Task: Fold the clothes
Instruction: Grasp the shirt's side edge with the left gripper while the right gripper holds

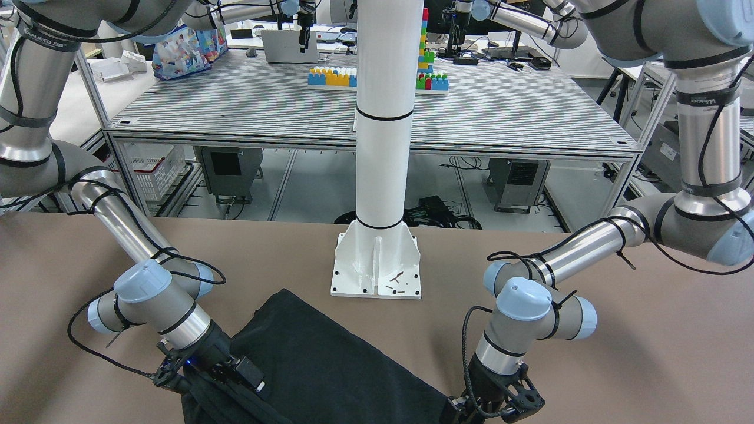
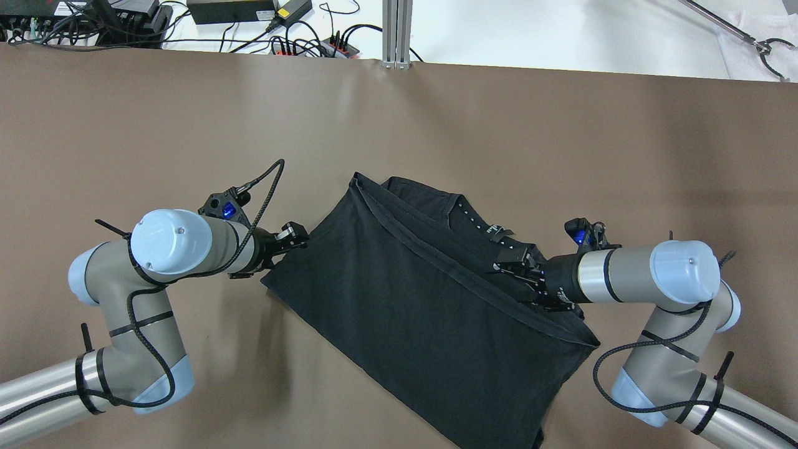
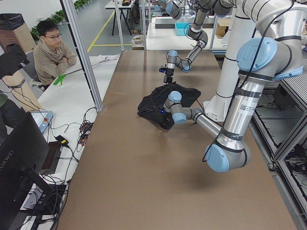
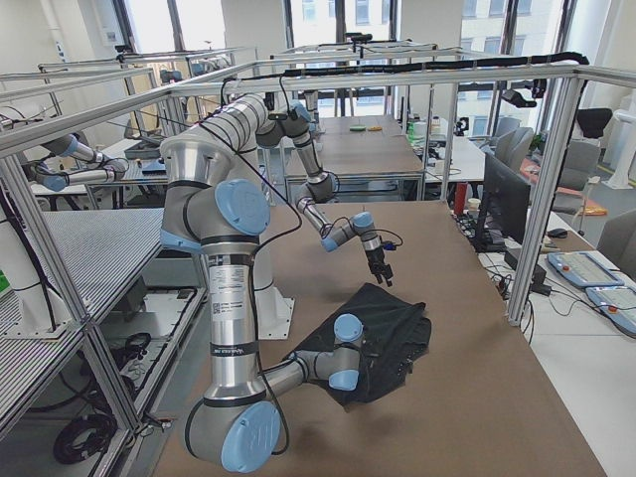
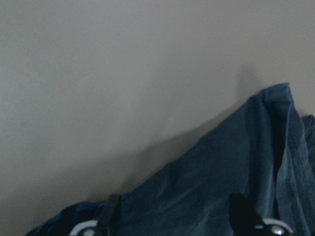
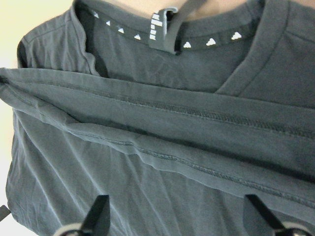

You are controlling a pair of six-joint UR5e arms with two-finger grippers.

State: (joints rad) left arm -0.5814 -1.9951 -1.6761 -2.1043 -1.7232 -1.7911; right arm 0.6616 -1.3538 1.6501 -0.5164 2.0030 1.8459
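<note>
The black T-shirt is lying flat with a straight slanting edge, so I expect its folded layers to slide and turn as one when I pull the T-shirt's corner.
A black T-shirt lies partly folded on the brown table, its collar with white marks showing at the far side. My left gripper is at the shirt's left corner. In the left wrist view its fingers stand wide apart with cloth between them, so the left gripper is open. My right gripper rests over the shirt's right side near the collar. Its fingers are also spread over the folded hem, so the right gripper is open. The shirt also shows in the front-facing view.
The white post base stands just behind the shirt on the robot's side. Cables and power bricks lie beyond the table's far edge. An operator sits off the table's far side. Bare brown table surrounds the shirt.
</note>
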